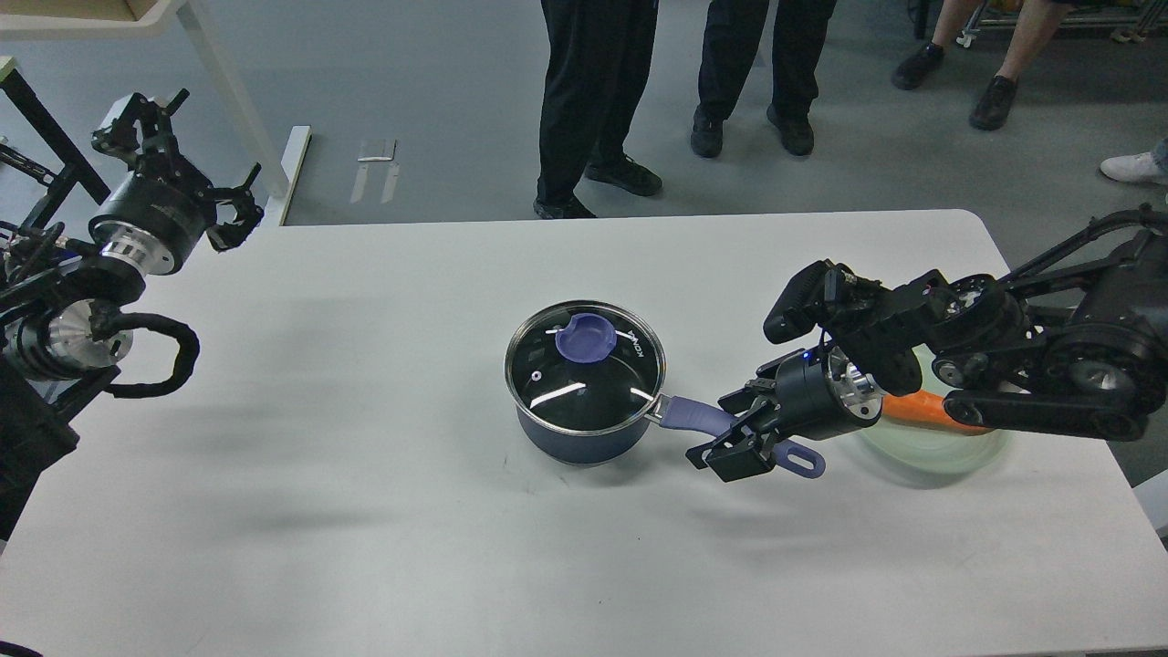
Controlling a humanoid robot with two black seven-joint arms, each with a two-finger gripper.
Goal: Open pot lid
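I can see only even darkness through the glass lid [597,385], so the dark blue pot [583,447] should be empty when I lift the lid off.
A dark blue pot [584,438] stands at the middle of the white table [365,511]. Its glass lid [584,383] is on, with a purple knob [586,338] on top. The purple pot handle [693,416] points right and toward me. My right gripper [735,433] is open, low over the table, with its jaws straddling the outer half of the handle, well to the right of the lid. My left gripper [182,160] is open and empty, raised above the table's far left corner.
A pale green plate [949,449] with an orange carrot [912,406] sits at the right, mostly hidden behind my right arm. Several people's legs [593,100] stand beyond the far table edge. A white table leg [228,91] stands at the far left.
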